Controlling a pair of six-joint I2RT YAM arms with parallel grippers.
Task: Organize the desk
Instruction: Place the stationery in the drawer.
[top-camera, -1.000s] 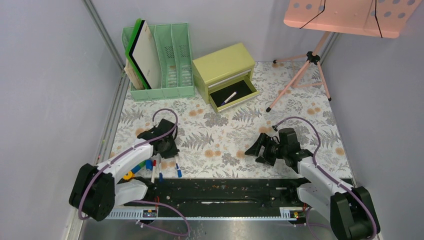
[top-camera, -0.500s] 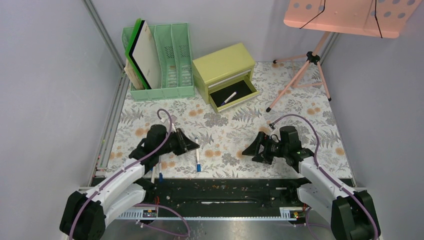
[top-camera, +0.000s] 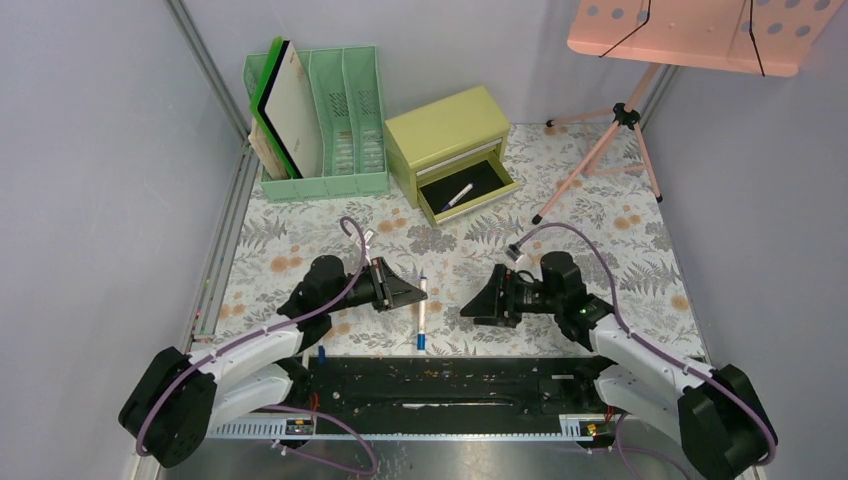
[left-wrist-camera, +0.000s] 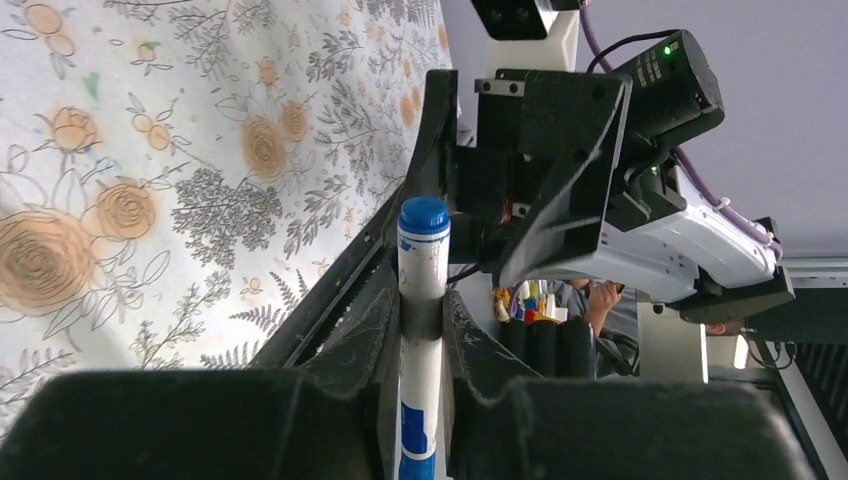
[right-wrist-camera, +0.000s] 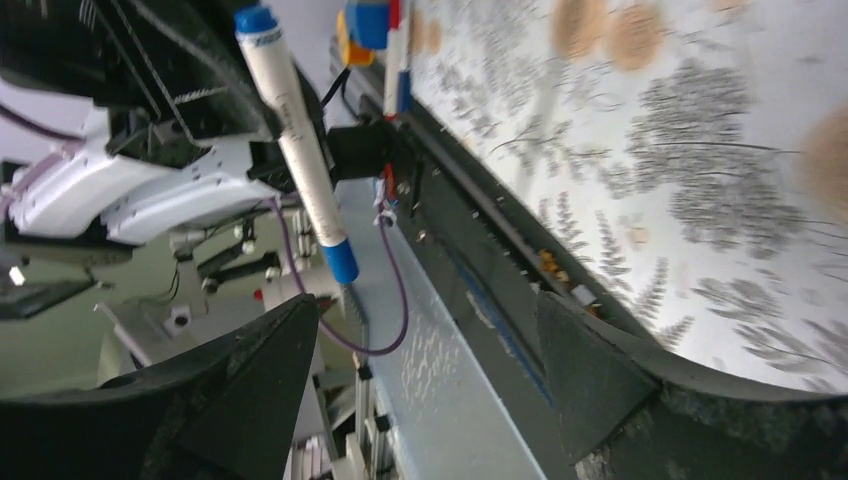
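My left gripper is holding the white marker, but the open drawer (top-camera: 468, 187) faces my right gripper's side. So my right gripper should take hold of the marker's middle (top-camera: 422, 317) and bring the marker there.
The desk (top-camera: 600, 225) has a pale cover with grey ferns and orange flowers. My left gripper (top-camera: 408, 294) is shut on a white marker with a blue cap (top-camera: 421, 314) and holds it crosswise above the desk's front middle. In the left wrist view the marker (left-wrist-camera: 423, 262) stands between the fingers (left-wrist-camera: 372, 330). My right gripper (top-camera: 476, 303) is open and empty and faces the marker from the right, a short gap away. In the right wrist view the marker (right-wrist-camera: 296, 140) hangs ahead of the open jaws of the right gripper (right-wrist-camera: 430, 370).
A yellow-green drawer chest (top-camera: 445, 130) stands at the back with its drawer open and a pen (top-camera: 459, 195) inside. A green file rack (top-camera: 330, 110) holds folders at the back left. A pink stand's tripod (top-camera: 610, 150) is at the back right. Loose markers (top-camera: 321, 352) lie front left.
My left gripper has lifted a marker from the front-left cluster and carried it right toward the middle. My right gripper has moved left toward it, still open.
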